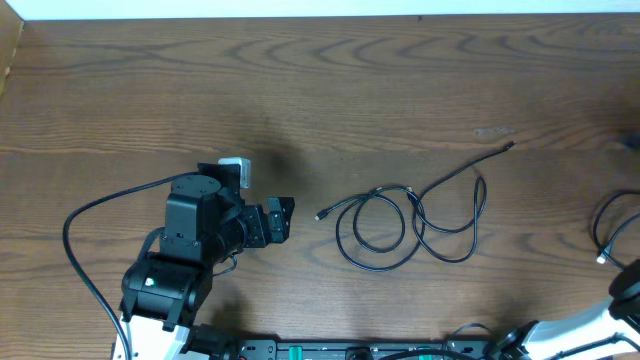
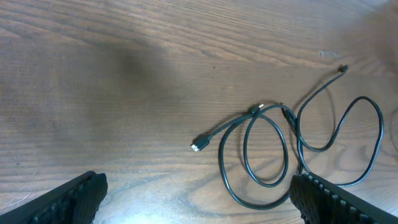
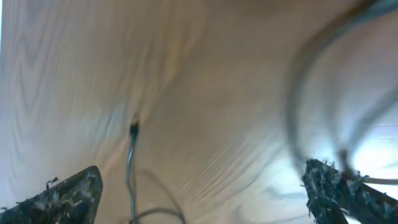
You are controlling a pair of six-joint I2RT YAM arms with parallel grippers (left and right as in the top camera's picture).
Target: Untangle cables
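The trailing cable's outer bend (image 1: 481, 187) is clear of the coiled loops. I keep moving my right gripper toward that bend until its open fingers close around it.
The cables (image 1: 405, 225) are thin black cords lying in overlapping loops on the wooden table, right of centre. One plug end (image 1: 321, 215) points left and another end (image 1: 509, 147) trails up-right. My left gripper (image 1: 283, 218) is open and empty, left of the loops and apart from them. In the left wrist view the loops (image 2: 267, 155) and the silver plug (image 2: 199, 145) lie ahead of the open fingers (image 2: 196, 196). My right gripper (image 3: 202, 193) is open and empty above the table. A cable end (image 3: 133, 130) shows between its fingers and a blurred cord (image 3: 298, 112) to the right.
Another black cord (image 1: 612, 222) with a white plug (image 1: 601, 259) loops at the table's right edge, beside the right arm (image 1: 628, 290). The left arm's thick black cable (image 1: 75, 240) curves at the left. A white wall edge runs along the back.
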